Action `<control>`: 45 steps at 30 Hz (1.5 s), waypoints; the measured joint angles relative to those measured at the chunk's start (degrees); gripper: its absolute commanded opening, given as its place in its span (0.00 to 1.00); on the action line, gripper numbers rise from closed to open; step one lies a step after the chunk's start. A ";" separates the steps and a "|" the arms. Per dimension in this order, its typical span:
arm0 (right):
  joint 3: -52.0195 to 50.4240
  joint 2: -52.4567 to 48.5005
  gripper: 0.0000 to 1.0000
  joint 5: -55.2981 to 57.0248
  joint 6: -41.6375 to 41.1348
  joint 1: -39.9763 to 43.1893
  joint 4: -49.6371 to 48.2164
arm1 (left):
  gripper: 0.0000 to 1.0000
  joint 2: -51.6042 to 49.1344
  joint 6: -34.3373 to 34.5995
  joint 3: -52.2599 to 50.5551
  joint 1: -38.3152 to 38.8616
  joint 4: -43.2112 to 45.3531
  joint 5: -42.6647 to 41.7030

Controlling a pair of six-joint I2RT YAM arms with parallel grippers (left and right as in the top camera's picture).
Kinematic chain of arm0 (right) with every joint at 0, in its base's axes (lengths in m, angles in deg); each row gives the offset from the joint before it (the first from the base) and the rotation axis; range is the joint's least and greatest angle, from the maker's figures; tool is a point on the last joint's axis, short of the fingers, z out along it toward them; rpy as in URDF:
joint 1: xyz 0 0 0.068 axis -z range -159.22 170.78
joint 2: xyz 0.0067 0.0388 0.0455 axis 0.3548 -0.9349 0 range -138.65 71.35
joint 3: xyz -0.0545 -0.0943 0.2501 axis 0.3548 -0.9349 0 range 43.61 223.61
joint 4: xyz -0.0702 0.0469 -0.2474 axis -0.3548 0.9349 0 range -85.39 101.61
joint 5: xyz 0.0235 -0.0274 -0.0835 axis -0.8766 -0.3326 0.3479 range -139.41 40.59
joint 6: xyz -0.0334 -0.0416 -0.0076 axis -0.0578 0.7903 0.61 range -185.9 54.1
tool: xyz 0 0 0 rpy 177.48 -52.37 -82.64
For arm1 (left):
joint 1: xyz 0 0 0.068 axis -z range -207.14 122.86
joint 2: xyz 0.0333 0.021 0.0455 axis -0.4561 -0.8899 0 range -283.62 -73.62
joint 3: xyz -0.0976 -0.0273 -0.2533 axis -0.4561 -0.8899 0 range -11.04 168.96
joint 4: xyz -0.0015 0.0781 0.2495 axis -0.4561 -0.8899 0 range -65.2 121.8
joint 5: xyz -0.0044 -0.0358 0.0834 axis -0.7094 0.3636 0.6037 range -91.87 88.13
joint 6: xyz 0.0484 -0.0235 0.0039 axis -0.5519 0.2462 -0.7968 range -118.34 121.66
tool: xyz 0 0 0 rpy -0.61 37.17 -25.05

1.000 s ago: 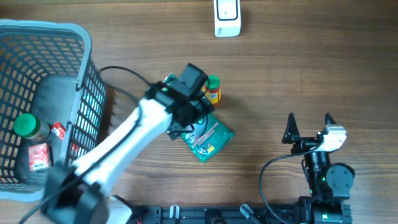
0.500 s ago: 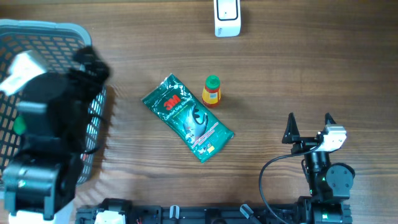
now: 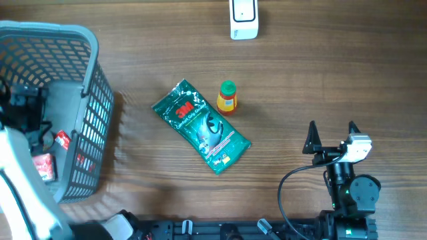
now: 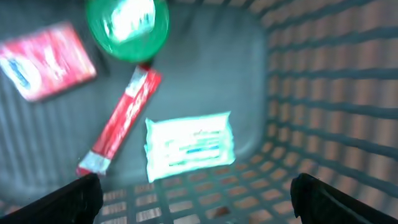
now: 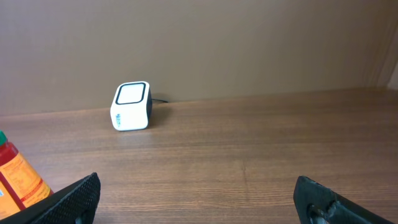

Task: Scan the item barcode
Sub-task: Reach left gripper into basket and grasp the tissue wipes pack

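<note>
My left gripper should go on moving down and close on the teal-and-white pack point(image 4: 189, 147), as it lies centred before my open fingers and clear of the red stick pack point(image 4: 121, 121).
My left gripper point(image 3: 30, 117) hangs open over the grey basket point(image 3: 93, 100) at the far left, with nothing between its fingers. The left wrist view looks down into the basket: a green-capped bottle point(image 4: 127, 25), a red packet point(image 4: 46, 59), a red stick pack point(image 4: 121, 121) and a teal-and-white pack point(image 4: 189, 146) lie on its floor, below my open left gripper point(image 4: 199, 199). The white barcode scanner point(image 3: 243, 19) stands at the table's far edge. My right gripper point(image 3: 331, 137) rests open and empty at the front right, facing the scanner point(image 5: 132, 106).
A green 3M pouch point(image 3: 201, 127) lies mid-table with a small yellow bottle with a green cap point(image 3: 227, 97) standing beside it; the bottle point(image 5: 18, 177) also shows at the left of the right wrist view. The basket's mesh wall point(image 4: 323, 93) rises close to my left fingers.
My left arm has swung left from above the green pouch to over the basket, open throughout. The pouch and small bottle stay on the table. The right arm has not moved.
</note>
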 measured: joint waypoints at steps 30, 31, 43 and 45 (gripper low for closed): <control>0.00 0.00 1.00 0.00 0.00 0.00 0.00 | 0.04 -12.28 2.56 -22.10 3.52 20.46 -11.08; 0.00 0.00 1.00 0.00 0.00 0.00 0.00 | 0.04 -10.99 2.12 -21.35 3.30 18.60 -10.93; 0.00 0.00 1.00 0.00 0.00 0.00 0.00 | 0.04 21.90 -0.15 3.65 3.63 13.05 -11.96; 0.00 0.00 1.00 0.00 0.00 0.00 0.00 | 0.04 25.57 -0.68 3.65 8.48 12.13 -14.69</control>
